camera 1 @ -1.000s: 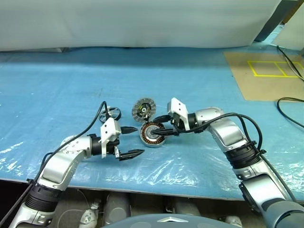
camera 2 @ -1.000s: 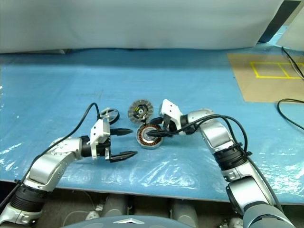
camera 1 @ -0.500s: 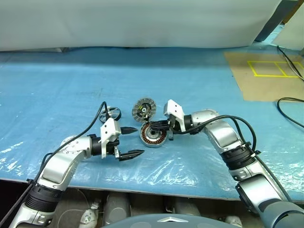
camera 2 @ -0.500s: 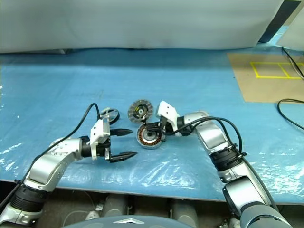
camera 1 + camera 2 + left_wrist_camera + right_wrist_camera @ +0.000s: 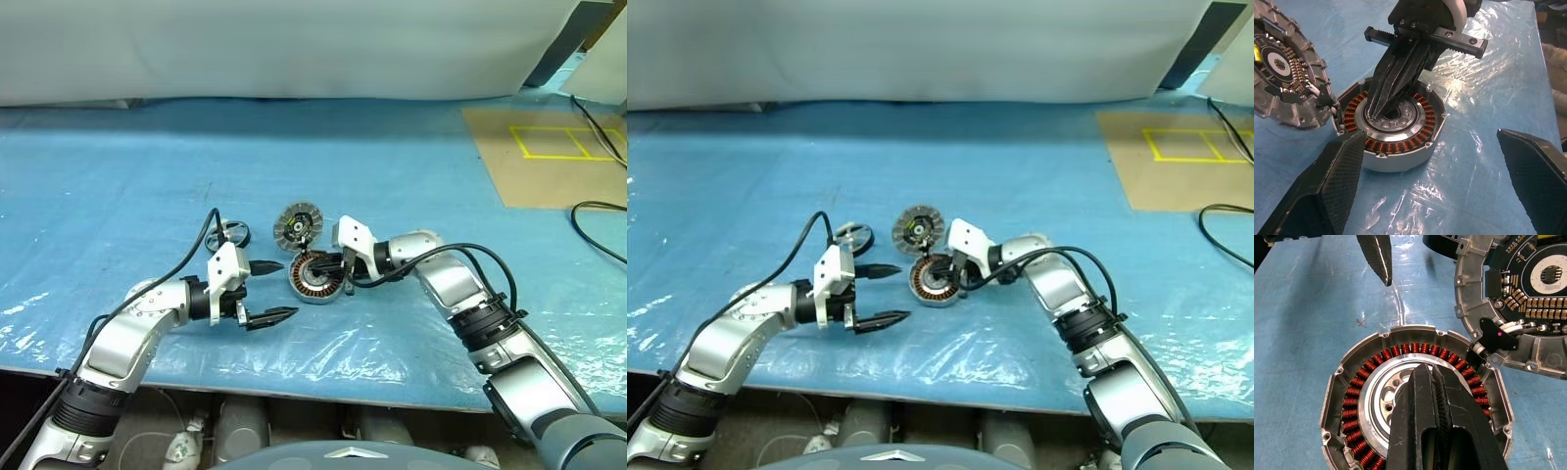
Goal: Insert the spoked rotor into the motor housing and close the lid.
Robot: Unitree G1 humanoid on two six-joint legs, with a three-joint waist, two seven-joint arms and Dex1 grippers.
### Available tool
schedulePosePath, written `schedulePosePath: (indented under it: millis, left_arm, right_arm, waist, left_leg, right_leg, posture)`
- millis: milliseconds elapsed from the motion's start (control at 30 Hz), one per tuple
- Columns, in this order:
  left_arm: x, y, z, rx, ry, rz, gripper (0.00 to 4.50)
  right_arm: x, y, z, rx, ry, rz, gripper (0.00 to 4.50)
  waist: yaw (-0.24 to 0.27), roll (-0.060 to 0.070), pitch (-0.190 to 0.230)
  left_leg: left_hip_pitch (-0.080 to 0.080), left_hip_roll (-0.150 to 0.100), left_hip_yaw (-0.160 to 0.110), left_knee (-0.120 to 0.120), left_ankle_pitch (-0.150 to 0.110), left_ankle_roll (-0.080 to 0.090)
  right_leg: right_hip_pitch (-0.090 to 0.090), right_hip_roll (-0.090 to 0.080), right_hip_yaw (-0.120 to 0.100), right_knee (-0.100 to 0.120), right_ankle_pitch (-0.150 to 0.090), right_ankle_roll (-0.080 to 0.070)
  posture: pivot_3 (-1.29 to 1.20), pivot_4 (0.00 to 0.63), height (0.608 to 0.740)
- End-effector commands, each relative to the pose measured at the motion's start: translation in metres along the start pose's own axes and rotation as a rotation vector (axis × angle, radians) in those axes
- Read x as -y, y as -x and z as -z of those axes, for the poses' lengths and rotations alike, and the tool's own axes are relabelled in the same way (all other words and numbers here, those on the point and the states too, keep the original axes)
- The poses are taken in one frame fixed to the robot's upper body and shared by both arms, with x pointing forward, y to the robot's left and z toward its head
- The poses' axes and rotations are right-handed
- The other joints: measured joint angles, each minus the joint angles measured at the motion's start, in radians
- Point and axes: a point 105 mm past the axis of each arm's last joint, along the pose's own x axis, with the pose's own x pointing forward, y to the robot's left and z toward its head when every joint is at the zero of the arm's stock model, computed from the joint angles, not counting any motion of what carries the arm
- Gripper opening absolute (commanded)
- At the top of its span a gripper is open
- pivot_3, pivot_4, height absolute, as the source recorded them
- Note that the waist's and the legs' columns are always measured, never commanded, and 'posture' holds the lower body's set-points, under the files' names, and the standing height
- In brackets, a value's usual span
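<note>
My gripper will insert the spoked rotor (image 5: 231, 235), and the rotor should sink deep enough for the lid to close flat, because the motor housing's side (image 5: 1436, 105) rises above the windings.
The motor housing (image 5: 315, 281), a squat silver cylinder with copper windings (image 5: 1354, 396), stands on the blue sheet. My right gripper (image 5: 319, 270) is shut, its tips (image 5: 1382, 108) pointing down into the housing's centre. The lid (image 5: 297, 226) lies tilted against the housing's far edge, its circuit face (image 5: 1542, 281) showing. The spoked rotor (image 5: 230, 235) lies flat further left, behind my left hand. My left gripper (image 5: 288, 290) is open just left of the housing, with nothing between its fingers (image 5: 1334, 181).
A blue plastic sheet (image 5: 147, 186) covers the table. A brown board with yellow tape (image 5: 549, 157) lies at the far right, with black cables (image 5: 600, 211) beside it. The table's front edge (image 5: 323, 387) runs close under both arms.
My right gripper has shut and moved left and down onto the housing's centre. The left arm, the lid and the rotor have not moved.
</note>
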Motion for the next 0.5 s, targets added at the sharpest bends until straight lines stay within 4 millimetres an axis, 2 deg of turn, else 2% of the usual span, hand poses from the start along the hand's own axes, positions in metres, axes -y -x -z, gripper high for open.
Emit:
schedulePosePath:
  millis: [33, 300, 400, 500]
  left_arm:
    - [0.002, -0.002, -0.009, 0.021, -0.031, 0.015, 4.5]
    - [0.0, -0.005, -0.01, 0.021, -0.035, 0.022, 4.5]
    - [0.0, -0.006, -0.011, 0.022, -0.037, 0.024, 4.5]
    - [0.001, -0.005, -0.013, 0.025, -0.037, 0.024, 4.5]
  right_arm:
    - [0.001, 0.001, 0.015, -0.036, -0.05, 0.022, 0.03]
    - [0.0, 0.01, -0.037, 0.202, -0.169, -0.031, 0.03]
    - [-0.002, 0.01, -0.037, 0.193, -0.161, -0.037, 0.03]
    - [-0.004, 0.005, -0.023, 0.12, -0.136, -0.029, 0.03]
  waist:
    - [0.0, 0.0, 0.0]
    - [0.0, 0.0, 0.0]
    - [0.0, 0.0, 0.0]
    - [0.0, 0.0, 0.0]
  left_leg:
    - [0.001, 0.0, 0.0, 0.0, 0.0, 0.0]
    - [-0.004, 0.0, 0.0, 0.0, 0.0, 0.0]
    - [-0.005, 0.0, 0.0, -0.001, 0.0, 0.0]
    - [-0.006, 0.0, 0.0, -0.001, 0.0, -0.001]
  right_leg:
    - [0.001, 0.0, 0.0, 0.0, 0.0, 0.0]
    - [-0.003, 0.0, 0.0, 0.0, 0.0, 0.0]
    - [-0.005, 0.0, 0.0, 0.0, 0.0, 0.0]
    - [-0.005, 0.0, -0.001, 0.0, 0.0, 0.0]
  posture:
    - [0.0, 0.15, 0.74]
    - [0.0, 0.15, 0.74]
    - [0.0, 0.15, 0.74]
    - [0.0, 0.15, 0.74]
